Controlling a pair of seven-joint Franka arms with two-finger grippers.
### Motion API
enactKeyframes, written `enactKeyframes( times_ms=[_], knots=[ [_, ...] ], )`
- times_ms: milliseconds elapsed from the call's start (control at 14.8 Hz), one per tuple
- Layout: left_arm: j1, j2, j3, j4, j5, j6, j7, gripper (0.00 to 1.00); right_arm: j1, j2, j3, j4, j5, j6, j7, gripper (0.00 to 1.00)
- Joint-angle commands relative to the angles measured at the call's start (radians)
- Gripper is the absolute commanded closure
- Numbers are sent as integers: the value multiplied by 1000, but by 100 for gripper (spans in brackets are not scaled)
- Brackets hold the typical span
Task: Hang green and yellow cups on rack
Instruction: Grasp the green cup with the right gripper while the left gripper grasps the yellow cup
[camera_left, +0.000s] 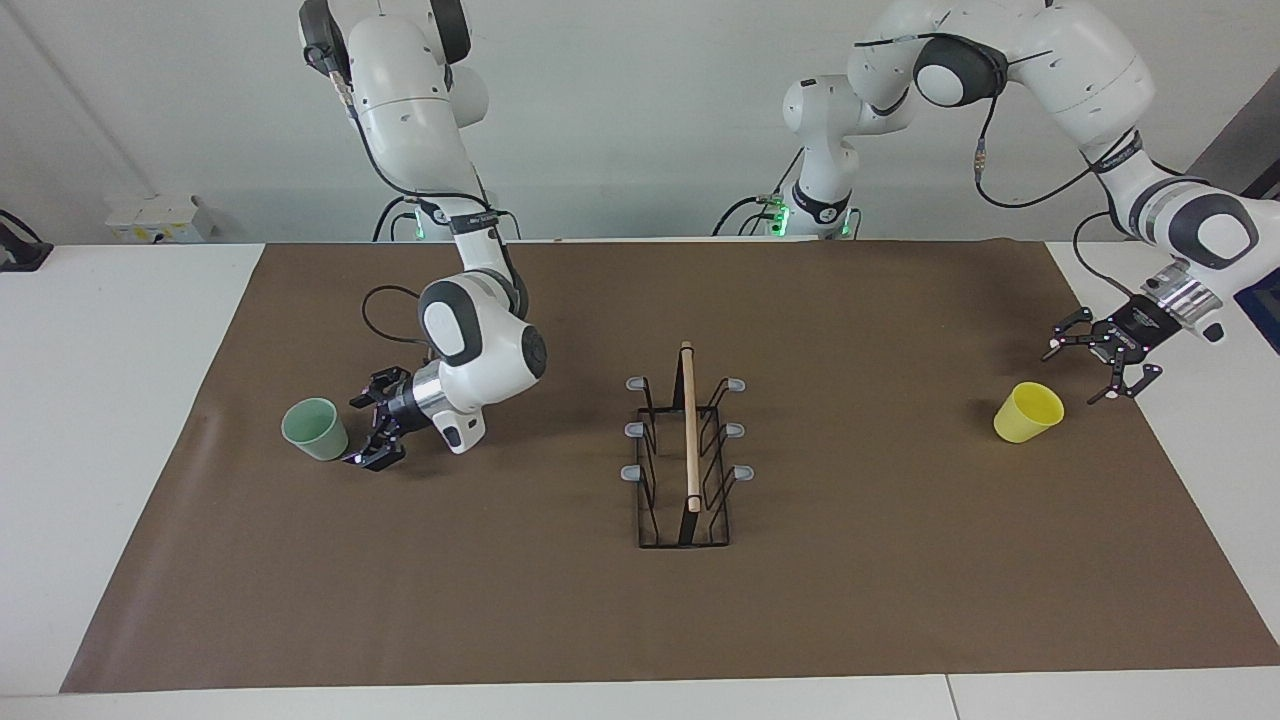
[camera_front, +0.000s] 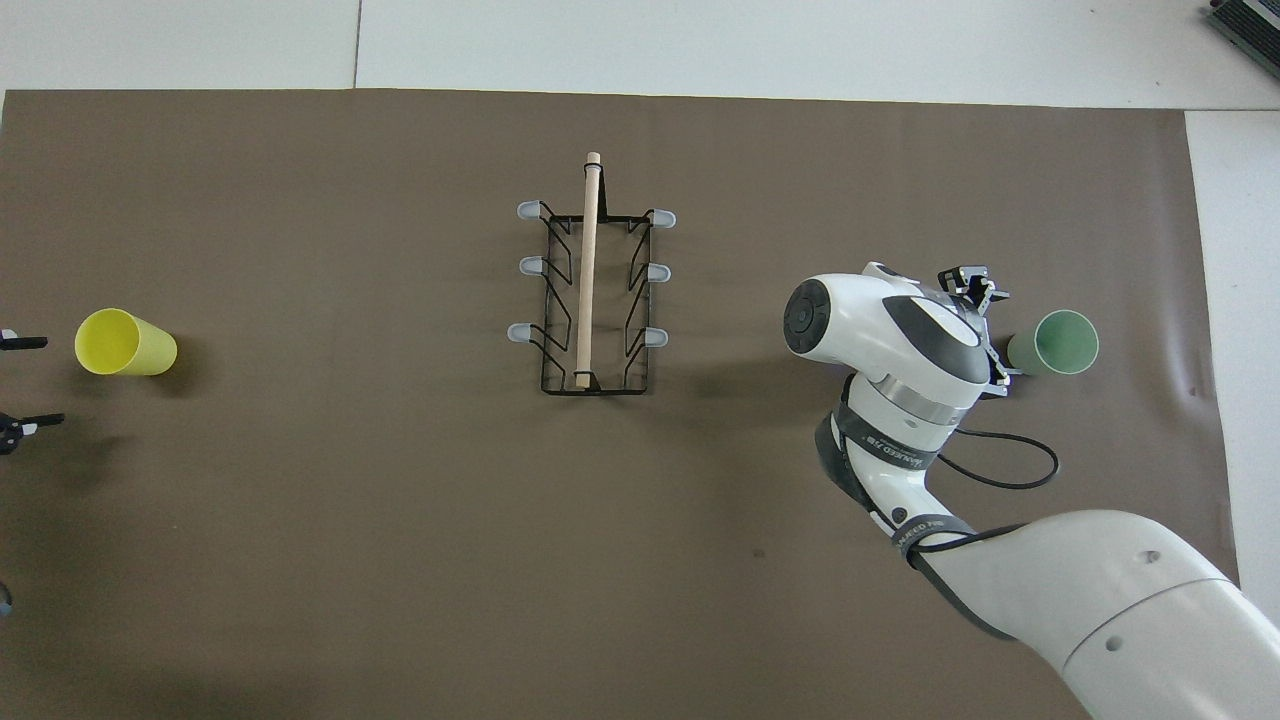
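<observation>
I expect the yellow cup (camera_front: 125, 343) to hang bottom up when I slide it over the rack's grey-tipped peg (camera_front: 521, 332), because the peg is narrower than the yellow cup's opening.
The pale green cup (camera_left: 315, 428) (camera_front: 1055, 342) stands mouth up on the brown mat toward the right arm's end of the table. My right gripper (camera_left: 362, 425) (camera_front: 995, 325) is low beside it, open, its jaws turned toward the cup and just short of it. The yellow cup (camera_left: 1028, 412) (camera_front: 125, 342) stands mouth up toward the left arm's end. My left gripper (camera_left: 1085, 370) (camera_front: 25, 382) is open beside it, a little apart and empty. The black wire rack (camera_left: 688, 450) (camera_front: 590, 290) with its wooden rod stands mid-table; no cup hangs on its grey-tipped prongs.
The brown mat (camera_left: 640, 620) covers most of the white table (camera_left: 100, 400). A white box (camera_left: 160, 218) sits at the wall by the right arm's end. A black cable (camera_front: 1000, 470) trails from the right wrist.
</observation>
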Motion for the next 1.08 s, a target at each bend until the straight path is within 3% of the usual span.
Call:
enactKeyframes(
  times_ms=[0,337,673,1010],
  knots=[
    [-40,-64,13,-146,-82,72,-22,0,-13,-12,2,-48,-64,18,-10,0],
    [-61,-86,11,-248,-226,92,-21,0,-15,-24,0,-95,-100,6,123,0],
    [-138,-102,-3,-327,-369,210,-21,0,-59,-21,0,-103,-178,51,181,0],
    [-161,-101,-9,-340,-417,247,-12,0,-85,-21,0,-123,-236,81,189,0]
  ],
)
